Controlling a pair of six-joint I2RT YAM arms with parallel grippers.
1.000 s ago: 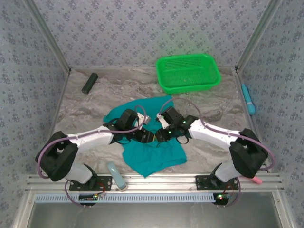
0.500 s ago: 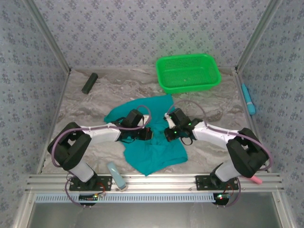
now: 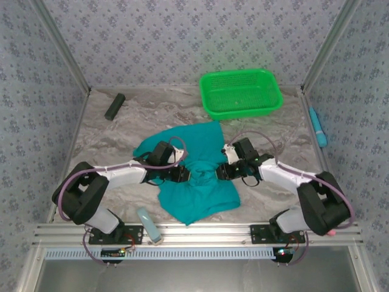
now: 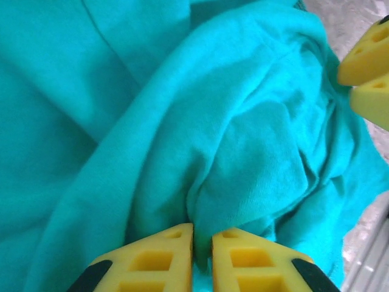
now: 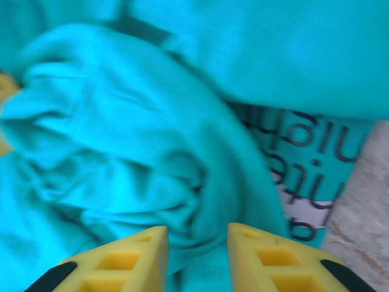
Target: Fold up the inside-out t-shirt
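Observation:
The t-shirt's middle is bunched up next to my left gripper, so next my right gripper grabs the tucked fold nearer the front and pulls it out flat.
The inside-out t-shirt is a teal cloth lying crumpled in the middle of the table. My left gripper reaches in from the left, and in the left wrist view it is shut on a thin fold of the t-shirt. My right gripper reaches in from the right. In the right wrist view it is partly open above the t-shirt. A ridge of cloth runs between the two grippers. Dark lettering shows on the cloth at the right.
A green mesh basket stands at the back right. A dark block lies at the back left. A blue object rests along the right wall. A pale blue object lies by the front rail.
The grippers were almost touching over the shirt's middle. My right gripper has drawn away to the right, and the cloth between them is now pulled into a ridge.

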